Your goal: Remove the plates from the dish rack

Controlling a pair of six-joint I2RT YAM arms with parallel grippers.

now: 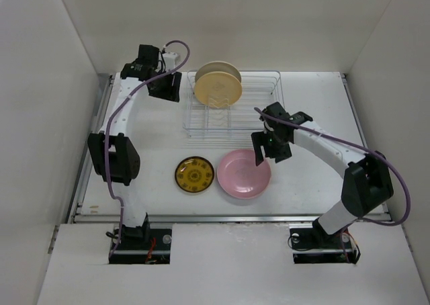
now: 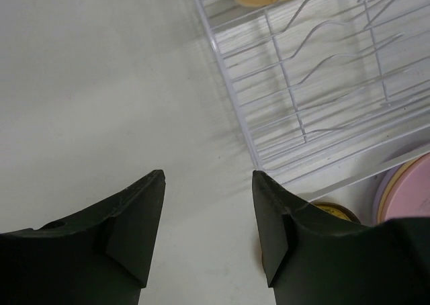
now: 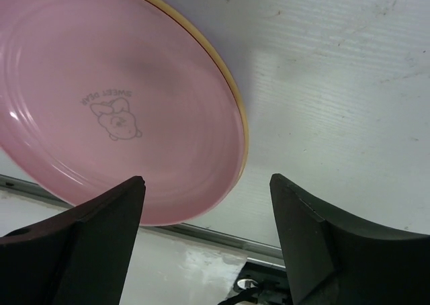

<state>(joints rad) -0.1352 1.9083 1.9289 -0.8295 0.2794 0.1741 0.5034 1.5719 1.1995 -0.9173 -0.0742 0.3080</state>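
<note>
The tan-yellow plate (image 1: 218, 89) is standing at the end of the rack that is far from my right gripper, so my left gripper should grip the plate's nearer edge (image 1: 196, 90) and lift the plate out.
The silver wire dish rack (image 1: 235, 107) stands at the back middle, with a tan-yellow plate (image 1: 216, 86) and a cream one behind it upright at its left end. A pink plate (image 1: 243, 174) lies flat on a stack on the table in front of the rack, and its yellow-rimmed underplate (image 3: 240, 127) shows in the right wrist view. A small mustard-yellow patterned plate (image 1: 195, 174) lies to its left. My left gripper (image 1: 164, 89) is open and empty beside the rack's left end. My right gripper (image 1: 267, 152) is open and empty just above the pink plate's (image 3: 121, 117) right edge.
White walls close in the table on the left, back and right. A metal rail (image 1: 228, 218) runs along the table's near edge. In the left wrist view the rack's corner (image 2: 259, 164) lies just beyond my open left gripper (image 2: 208, 177), over bare table.
</note>
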